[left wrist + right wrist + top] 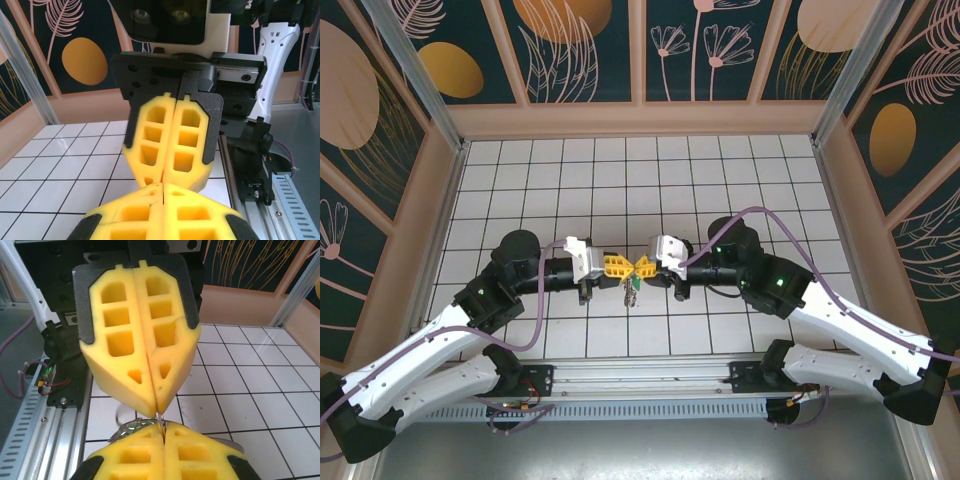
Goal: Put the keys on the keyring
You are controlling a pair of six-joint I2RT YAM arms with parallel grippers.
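Note:
The fingers of both grippers cover most of the keyring (160,424), so the right gripper should keep it still while the left gripper opens and grips the keyring by its edge (159,416).
My left gripper (623,267) and right gripper (642,267) meet tip to tip above the middle of the tiled floor, both shut. In the right wrist view a thin silvery wire of the keyring (161,421) runs from the seam of the left gripper's fingers (145,340) into my right gripper (163,429). More silvery metal bits (127,426) bunch just left of the tips. In the top view the keys (633,291), a small piece with a green head, hang below the meeting point. The left wrist view has my left gripper (163,185) shut against the right gripper's fingers (172,145).
A white tiled floor (620,170) spreads behind the grippers, with tan walls (640,118) round it. The metal base rail (640,378) runs along the near edge under both arms. The right arm's purple cable (760,213) loops over its wrist.

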